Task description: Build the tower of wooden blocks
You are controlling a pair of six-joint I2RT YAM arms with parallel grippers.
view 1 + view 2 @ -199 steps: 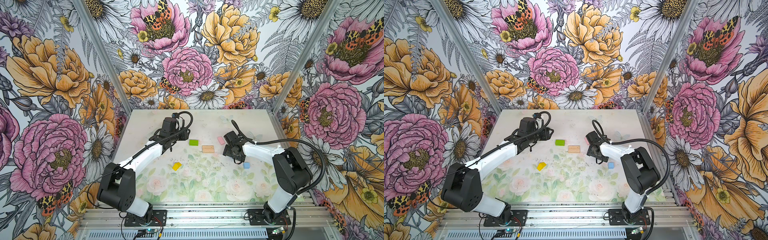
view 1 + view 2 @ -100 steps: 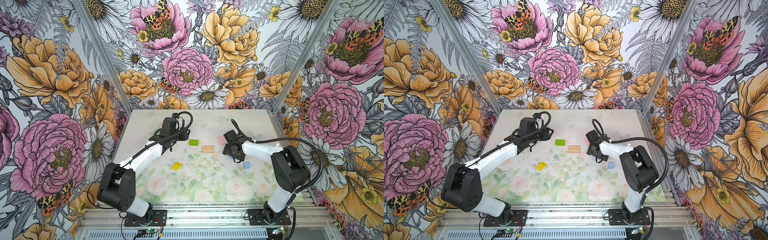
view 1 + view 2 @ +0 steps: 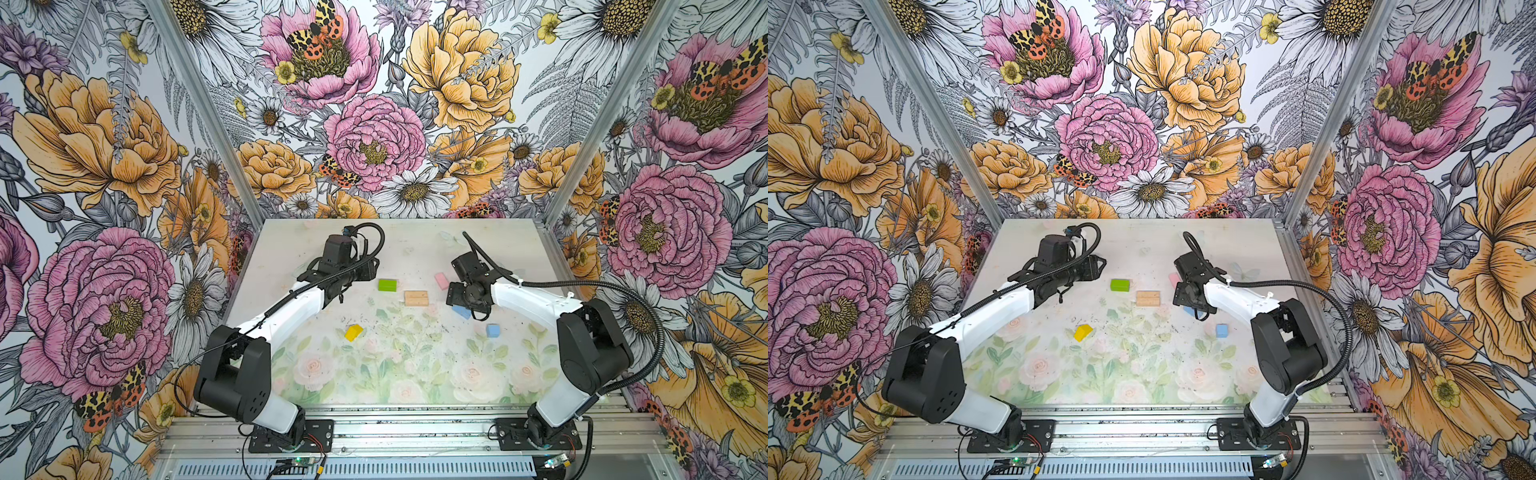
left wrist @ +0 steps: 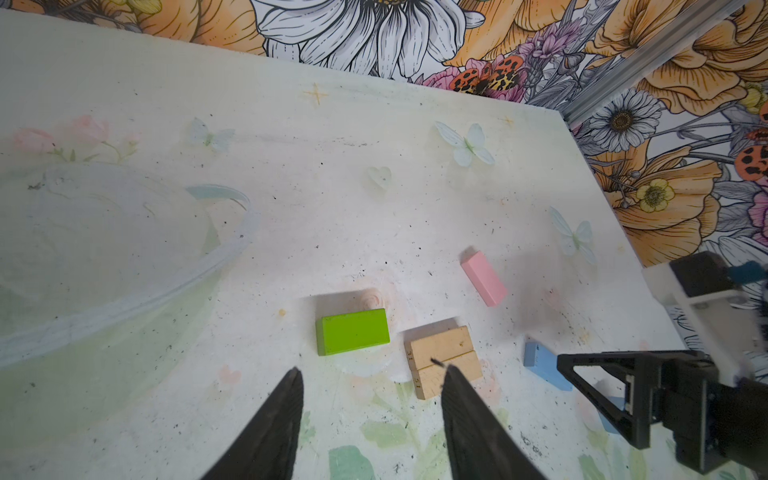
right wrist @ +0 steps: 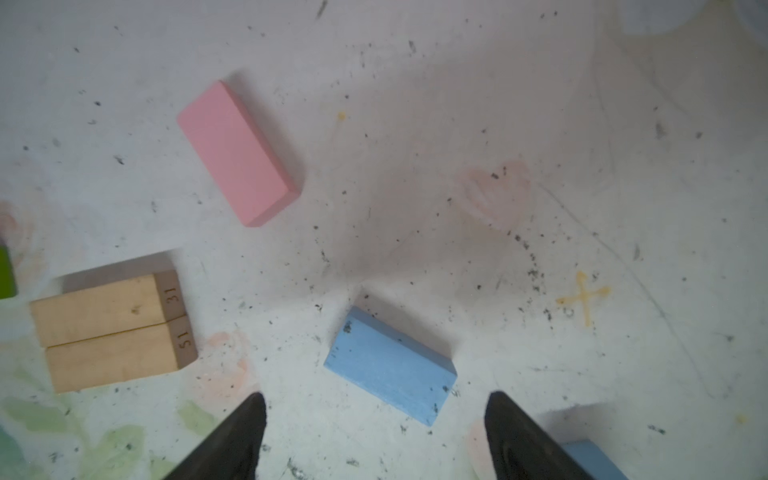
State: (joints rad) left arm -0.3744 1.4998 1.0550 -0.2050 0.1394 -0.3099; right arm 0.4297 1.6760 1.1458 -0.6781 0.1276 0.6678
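The light blue brick (image 5: 390, 365) is lying lengthwise across the right gripper's open fingers, so the robot should turn that gripper and squeeze the brick's long sides (image 5: 406, 339) before it lifts the brick.
Two tan planks (image 3: 416, 298) (image 4: 442, 359) (image 5: 112, 332) lie side by side mid-table. Left of them is a green brick (image 3: 387, 285) (image 4: 352, 331), and to their right a pink brick (image 3: 441, 280) (image 5: 237, 153). A yellow roof piece (image 3: 353, 332) and a light blue cube (image 3: 492, 330) lie nearer the front. My right gripper (image 5: 377, 397) (image 3: 467, 305) hovers open just over the light blue brick (image 5: 390, 365) (image 3: 460, 311), not touching it. My left gripper (image 4: 374, 370) (image 3: 372, 268) is open and empty, left of the green brick. No tower shows; every block rests on the table.
The table (image 3: 415, 374) has a pale floral print with dark specks. Flowered walls close it in at the back and both sides, with metal posts (image 3: 582, 137) at the corners. Both arm bases sit on a rail (image 3: 415, 428) at the front.
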